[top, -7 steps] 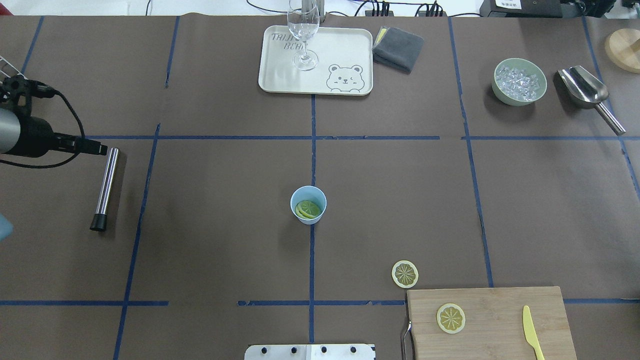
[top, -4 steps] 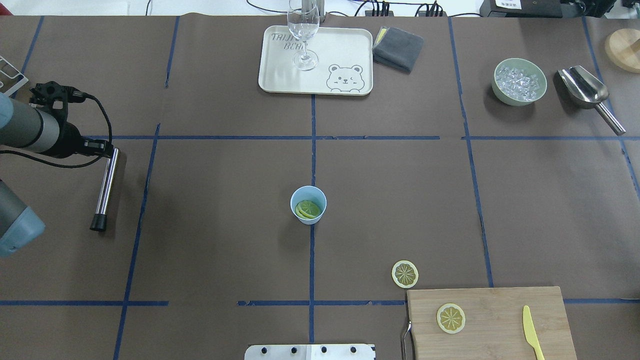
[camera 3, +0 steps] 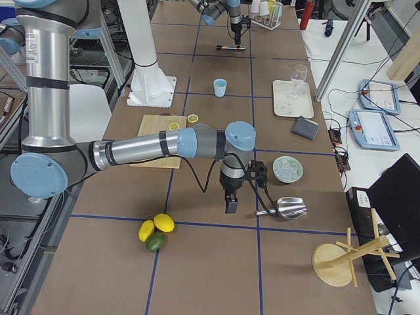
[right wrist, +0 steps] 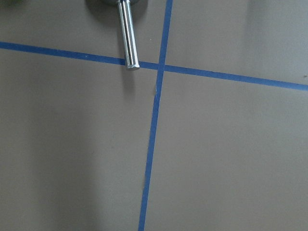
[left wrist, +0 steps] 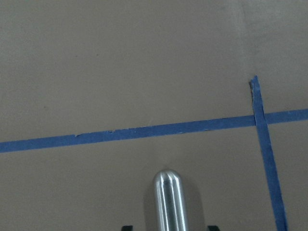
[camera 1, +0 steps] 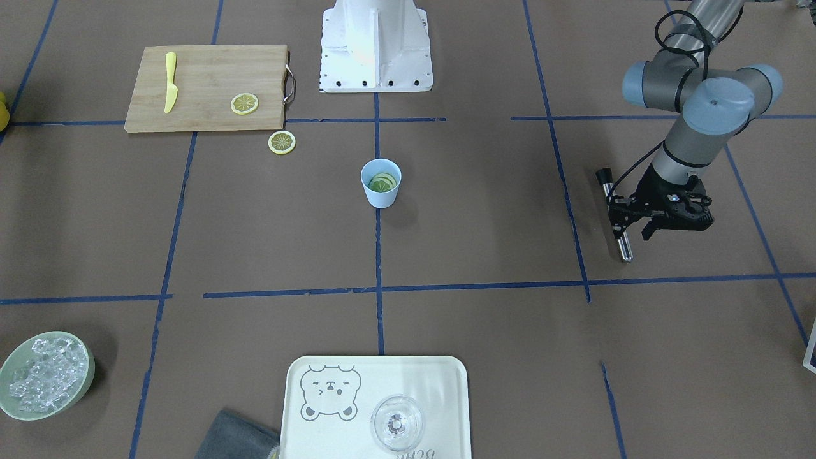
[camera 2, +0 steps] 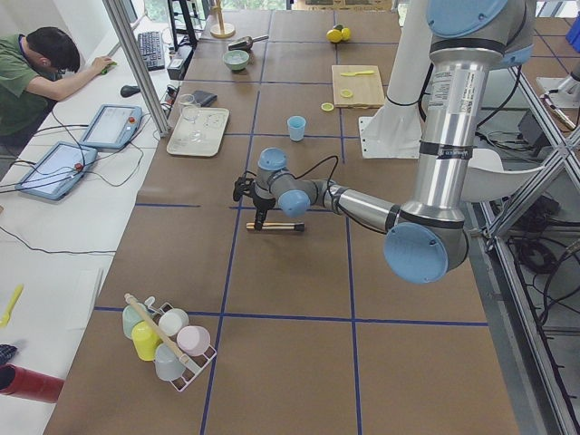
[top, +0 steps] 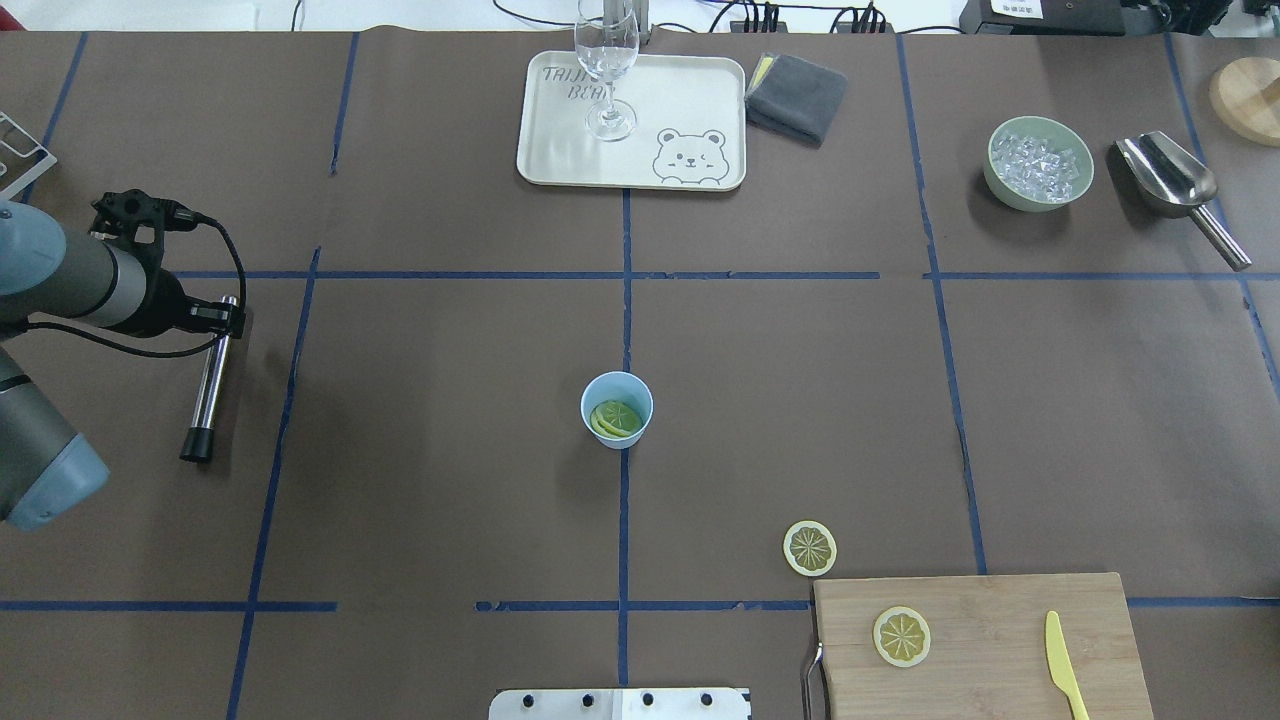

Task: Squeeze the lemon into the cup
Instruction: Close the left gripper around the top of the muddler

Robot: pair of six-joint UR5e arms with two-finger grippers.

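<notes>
The black end (camera 1: 604, 175) is slimmer than the light blue cup's opening, so I expect the metal rod (camera 1: 625, 248) will get to the lemon slices when I push it in.
The light blue cup (top: 617, 432) stands at the table's centre, with lemon slices (top: 614, 418) lying inside it; it also shows in the front view (camera 1: 381, 194). One more lemon slice (top: 810, 548) lies on the table. Another slice (top: 901, 636) lies on the cutting board (top: 1000, 610). My left gripper (top: 228, 318) is far to the left, open, low over the far end of a metal rod (top: 208, 385). In the left wrist view the rod's tip (left wrist: 168, 202) sits between the jaws. My right gripper (camera 3: 231, 202) shows only in the exterior right view, and I cannot tell its state.
A yellow knife (top: 1064, 665) lies on the board. A tray (top: 690, 100) with a clear glass (top: 607, 70) and a grey cloth (top: 797, 95) are at the back. A bowl of ice (top: 1038, 163) and a metal scoop (top: 1175, 185) are at the back right.
My left arm has come in from the left edge and moved toward the rod. The gripper now sits over the rod's far end. Cup and slices have not moved.
</notes>
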